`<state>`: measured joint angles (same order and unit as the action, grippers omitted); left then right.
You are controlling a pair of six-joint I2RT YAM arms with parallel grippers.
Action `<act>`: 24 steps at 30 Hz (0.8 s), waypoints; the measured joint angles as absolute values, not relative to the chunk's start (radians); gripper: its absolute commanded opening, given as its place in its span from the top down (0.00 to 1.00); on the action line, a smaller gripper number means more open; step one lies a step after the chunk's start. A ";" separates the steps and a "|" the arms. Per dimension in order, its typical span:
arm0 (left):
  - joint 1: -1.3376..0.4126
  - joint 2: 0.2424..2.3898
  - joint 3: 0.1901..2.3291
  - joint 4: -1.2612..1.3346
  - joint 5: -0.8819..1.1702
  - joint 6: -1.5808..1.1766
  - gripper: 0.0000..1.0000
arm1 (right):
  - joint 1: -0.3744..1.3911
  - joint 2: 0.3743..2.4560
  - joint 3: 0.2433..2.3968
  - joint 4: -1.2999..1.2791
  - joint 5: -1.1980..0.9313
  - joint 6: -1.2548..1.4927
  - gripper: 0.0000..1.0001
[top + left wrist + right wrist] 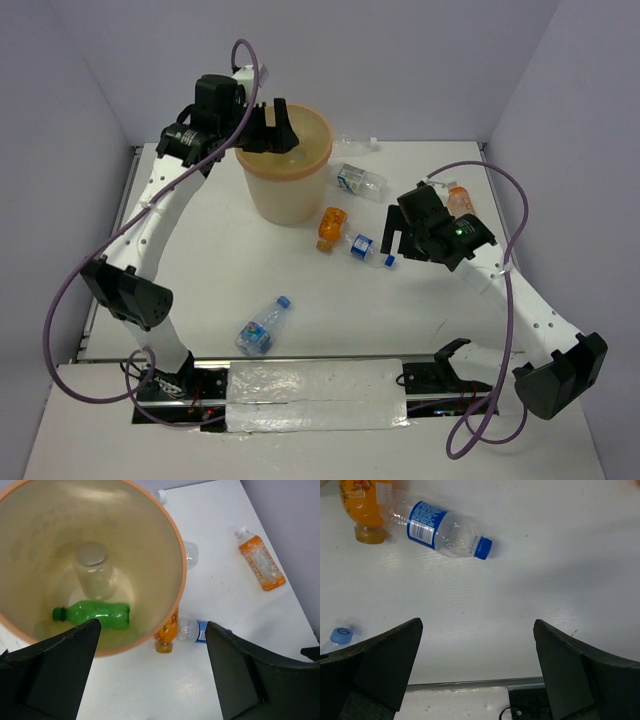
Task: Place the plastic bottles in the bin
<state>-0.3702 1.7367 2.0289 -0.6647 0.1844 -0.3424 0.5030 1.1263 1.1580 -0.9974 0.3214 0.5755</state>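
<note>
My open left gripper keeps going to the blue-capped bottle near the front, toward its middle, until the fingers are on both sides of it. That bottle lies clear of the other bottles.
The pale orange-tan bin stands at the back left. In the left wrist view, the bin holds a green bottle and a clear pale-capped bottle. My left gripper hangs open and empty over the bin's near rim. An orange bottle and a clear blue-labelled bottle lie right of the bin. My right gripper is open and empty just past that blue-labelled bottle, its gap over bare table.
More bottles lie on the table: a clear one and a white-capped one right of the bin towards the back, an orange one at the right, and a blue-capped one near the front. Walls close the left, back and right.
</note>
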 measured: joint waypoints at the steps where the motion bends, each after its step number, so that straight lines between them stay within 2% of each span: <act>1: -0.375 1.710 2.001 -0.665 0.170 -0.340 0.00 | 0.503 1.130 1.155 -0.994 0.316 0.574 0.00; 6: -0.408 1.532 1.827 -0.697 0.084 -0.312 0.00 | 0.503 1.143 1.151 -0.976 0.305 0.564 0.00; 13: -0.527 1.259 1.388 -0.787 -0.007 -0.322 0.00 | 0.503 1.161 1.139 -0.949 0.297 0.564 0.00; 18: -0.660 1.208 1.136 -0.851 -0.022 -0.449 0.00 | 0.503 1.180 1.139 -0.937 0.290 0.564 0.00; 24: -0.758 1.211 0.986 -0.863 -0.022 -0.560 0.00 | 0.503 1.183 1.139 -0.934 0.270 0.560 0.00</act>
